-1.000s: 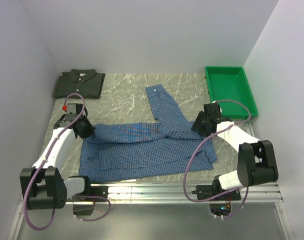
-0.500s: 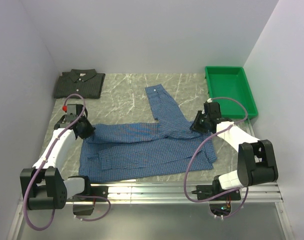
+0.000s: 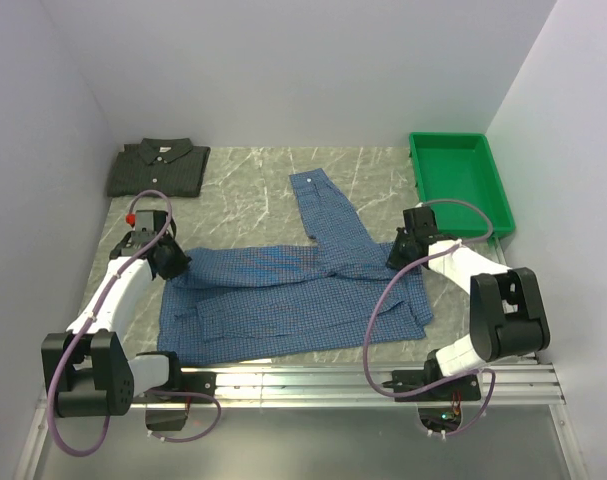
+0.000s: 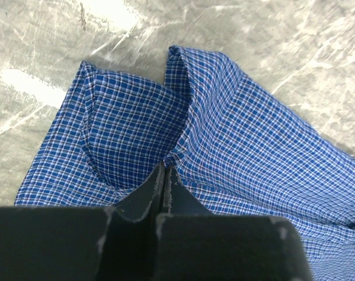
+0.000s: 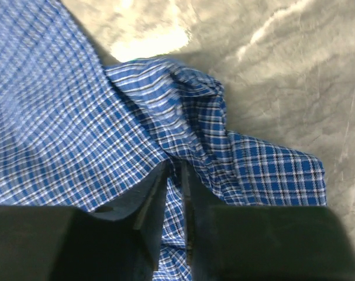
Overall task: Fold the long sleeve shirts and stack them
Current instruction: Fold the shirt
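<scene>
My right gripper is nearly shut at the shirt's crease beside the bunched fold, so next I open that gripper and take the fold's edge before lifting with both grippers.
The blue check shirt lies spread on the marble table, one sleeve reaching toward the back. My left gripper is shut on a fold of its cloth at the shirt's left end; in the left wrist view the fingers pinch the cloth near the bottom hem. My right gripper is nearly shut at a crease at the shirt's right end, and the right wrist view shows a narrow gap between the fingers. The dark green-grey check shirt lies folded at the back left.
A green plastic tray stands at the back right, close to my right arm. White walls close in the table on the left, back and right. A metal rail runs along the near edge.
My right gripper has moved down slightly and nearly closed at the shirt's right end. My left gripper has barely moved.
</scene>
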